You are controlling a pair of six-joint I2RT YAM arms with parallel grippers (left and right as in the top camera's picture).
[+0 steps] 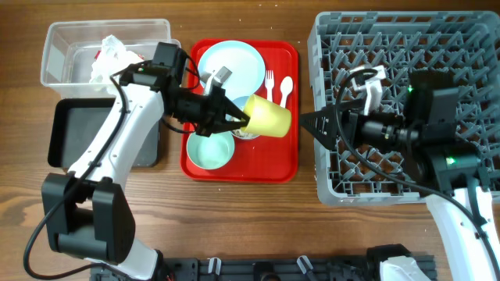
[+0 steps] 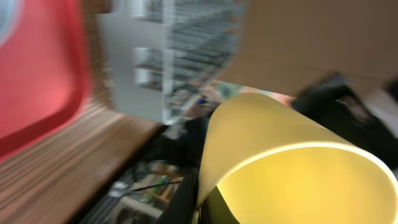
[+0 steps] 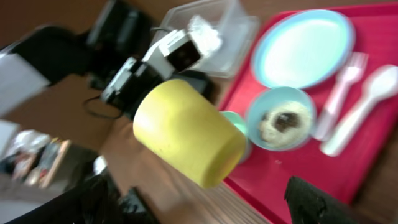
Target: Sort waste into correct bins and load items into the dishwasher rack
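Observation:
The bowl (image 3: 283,119) by the fork contains food scraps, so my left gripper should hand my right gripper the cup, then tip that bowl out into the black tray (image 1: 69,134).
My left gripper (image 1: 237,119) is shut on the rim of the small yellow cup (image 1: 269,115) and holds it on its side above the right part of the red tray (image 1: 291,156). The cup fills the left wrist view (image 2: 292,168) and shows in the right wrist view (image 3: 186,130). My right gripper (image 1: 308,122) is open and empty, pointing at the cup from the rack's (image 1: 406,39) left edge. On the tray lie the plate (image 1: 232,66), an empty bowl (image 1: 211,150), a bowl with food scraps (image 3: 280,118), the fork (image 1: 269,84) and the spoon (image 1: 286,87). The napkin (image 1: 109,55) lies in the clear tub (image 1: 58,47).
The black tray (image 1: 66,129) sits in front of the clear tub, under my left arm. Bare wooden table (image 1: 234,218) lies in front of the red tray and between tray and rack. A white clip-like part (image 1: 369,84) sits on my right gripper, above the rack.

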